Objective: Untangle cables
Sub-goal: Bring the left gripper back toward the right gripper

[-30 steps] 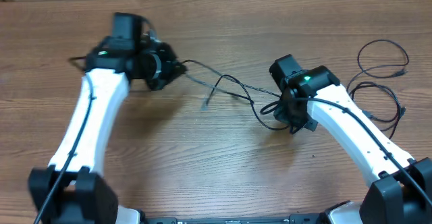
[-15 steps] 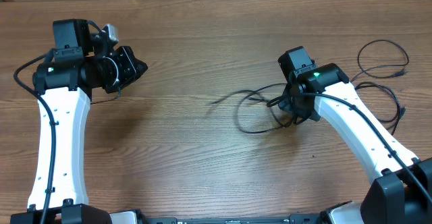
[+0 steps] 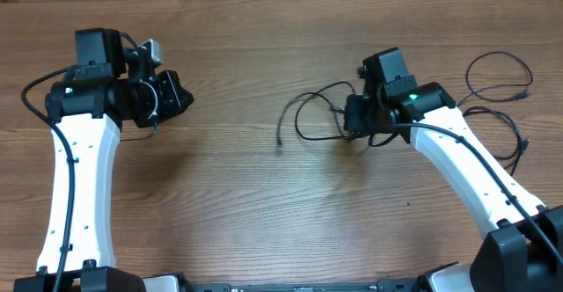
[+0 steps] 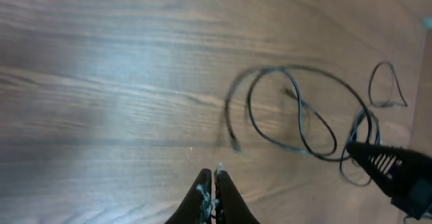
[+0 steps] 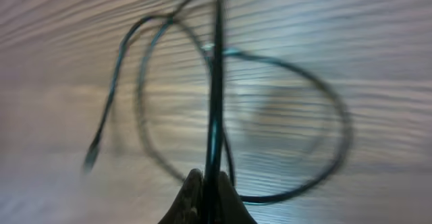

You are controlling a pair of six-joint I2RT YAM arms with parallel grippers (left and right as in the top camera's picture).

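The cable's loop crosses below the strand of cable in my right gripper point(image 5: 215, 119), so my right gripper should stay still while my left gripper pulls the loop point(image 5: 156, 158) out.
A thin black cable point(image 3: 280, 141) lies in loops on the wooden table, its free plug end pointing to the front. My right gripper point(image 3: 350, 120) is shut on this cable at the loops' right side. In the right wrist view the strand point(image 5: 216, 82) runs straight up from between the jaws point(image 5: 209, 180). My left gripper point(image 3: 185, 98) is far to the left, shut, with nothing visibly in it point(image 4: 214, 178). The left wrist view shows the cable loops point(image 4: 304, 69) ahead of it, with the right gripper point(image 4: 378, 160) beside them.
A second thin black cable point(image 3: 497, 54) lies in two loops at the far right of the table, behind the right arm; it also shows in the left wrist view point(image 4: 374, 82). The table surface point(image 3: 264, 222) is brown wood grain.
My left gripper swung away to the left, off the cable it held stretched a second ago. My right gripper has shifted the cable up and left; its loops have drawn in.
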